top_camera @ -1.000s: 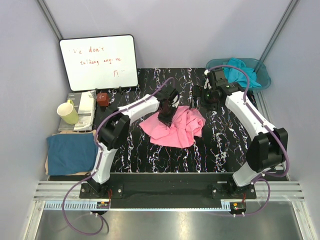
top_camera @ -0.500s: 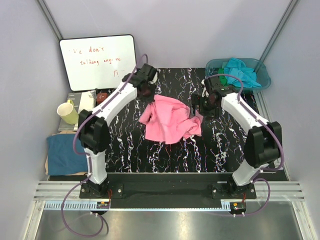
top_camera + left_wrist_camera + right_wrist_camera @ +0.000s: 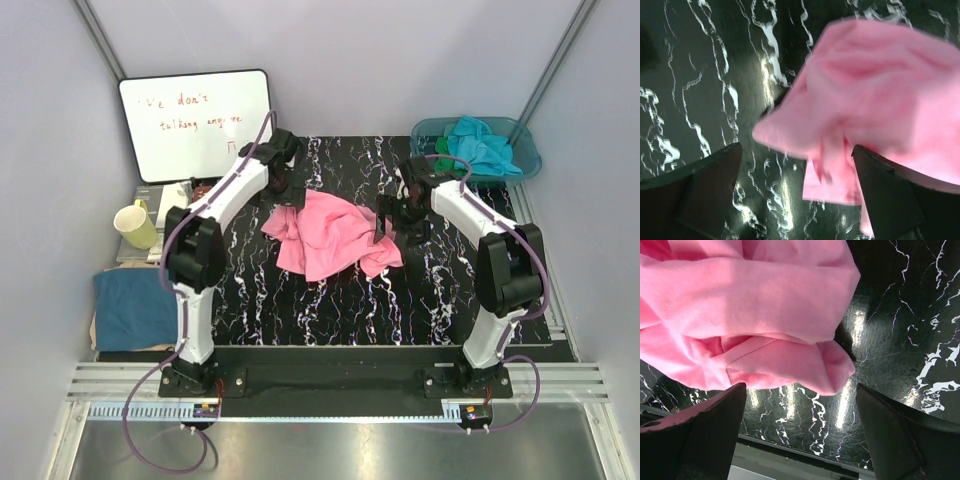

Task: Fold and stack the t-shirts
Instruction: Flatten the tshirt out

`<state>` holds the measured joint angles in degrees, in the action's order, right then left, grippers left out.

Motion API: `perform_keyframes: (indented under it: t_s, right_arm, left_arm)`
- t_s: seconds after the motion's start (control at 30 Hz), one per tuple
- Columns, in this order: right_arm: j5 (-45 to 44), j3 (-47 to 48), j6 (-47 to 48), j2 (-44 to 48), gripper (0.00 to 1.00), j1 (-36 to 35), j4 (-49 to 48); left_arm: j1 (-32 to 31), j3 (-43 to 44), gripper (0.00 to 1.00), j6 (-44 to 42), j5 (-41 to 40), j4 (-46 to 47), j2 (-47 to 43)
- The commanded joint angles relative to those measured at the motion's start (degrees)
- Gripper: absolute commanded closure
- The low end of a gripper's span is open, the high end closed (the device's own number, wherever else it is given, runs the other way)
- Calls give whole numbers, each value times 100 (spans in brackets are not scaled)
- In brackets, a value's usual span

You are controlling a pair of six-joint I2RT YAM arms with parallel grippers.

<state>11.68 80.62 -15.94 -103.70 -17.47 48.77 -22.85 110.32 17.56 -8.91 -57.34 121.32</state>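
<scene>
The pink t-shirt's folds [image 3: 376, 258] are bunched up at my right gripper. Next, my right gripper moves away while my left gripper picks up the t-shirt's loose flap [image 3: 281, 222] and spreads the t-shirt out.
A bright pink t-shirt [image 3: 325, 235] lies crumpled in the middle of the black marbled table [image 3: 300, 310]. My left gripper [image 3: 287, 186] hovers at the shirt's back left corner, open, with a pink flap [image 3: 875, 100] loose ahead of its jaws [image 3: 797, 200]. My right gripper [image 3: 386, 224] stands open at the shirt's right edge. The pink hem [image 3: 765, 325] lies just ahead of it [image 3: 800, 435], with nothing between the fingers. A turquoise t-shirt [image 3: 482, 142] and a bit of green cloth [image 3: 443, 160] sit in the basin. A folded dark blue t-shirt [image 3: 140, 305] lies off the table's left side.
The translucent teal basin [image 3: 528, 150] stands at the back right corner. A whiteboard [image 3: 197, 122] leans at the back left, with a small red object [image 3: 207, 193], a yellow-green mug [image 3: 134, 224] and a stack of books [image 3: 170, 225] beside it. Walls close in on both sides.
My left gripper dragged the pink t-shirt toward the back left, then opened and let it drop. My right arm moved in and down to the shirt's right edge, still open.
</scene>
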Motion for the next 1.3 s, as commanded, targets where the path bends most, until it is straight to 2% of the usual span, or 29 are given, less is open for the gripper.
perform_keyframes:
  t_s: [0.0, 0.07, 0.23, 0.3, 0.47, 0.63, 0.73, 0.77, 0.8, 0.83, 0.87, 0.9, 1.03, 1.27]
  right_arm:
    - [150, 235, -93, 69, 2, 7, 1]
    - [141, 209, -93, 78, 2, 7, -8]
    - [71, 279, -119, 52, 2, 7, -8]
    - [-16, 305, -93, 52, 2, 16, 1]
    - [-43, 472, -102, 78, 2, 349, 9]
    - [412, 700, -225, 166, 2, 1245, 9]
    - [537, 797, -181, 236, 2, 1536, 18]
    - [546, 815, -146, 245, 2, 1563, 36]
    - [580, 824, -137, 271, 2, 1598, 44]
    - [633, 815, -128, 280, 2, 1598, 53]
    - [686, 798, -146, 306, 2, 1598, 53]
    - [834, 719, -181, 333, 2, 1598, 45]
    - [1169, 341, -234, 438, 4, 1598, -8]
    - [1564, -327, 47, 816, 4, 1598, -166]
  left_arm:
    - [-456, -835, 1, -147, 600, 574, -1443]
    - [-816, -1317, 2, -165, 670, 715, -1706]
    - [-1511, -2075, 12, -130, 1127, 1092, -1840]
    - [-1817, -2278, 11, -323, 1426, 1216, -1752]
    - [-2355, -2182, 5, -657, 1146, 1296, -1252]
    - [-2487, -1858, 5, -710, 908, 1392, -681]
    - [-2522, -1586, 10, -789, 899, 1401, -330]
    - [-2531, -1514, 15, -798, 699, 1401, -258]
    - [-2540, -1435, 49, -798, 602, 1384, -153]
    - [-2531, -1278, 78, -763, 357, 1340, -135]
    - [-2531, -1172, 97, -728, 163, 1270, -126]
    - [-2531, -1075, 100, -684, -30, 1095, -204]
    - [-2470, -811, 100, -561, -865, 848, -731]
    - [-1759, -83, 100, -279, -1385, 172, -1804]
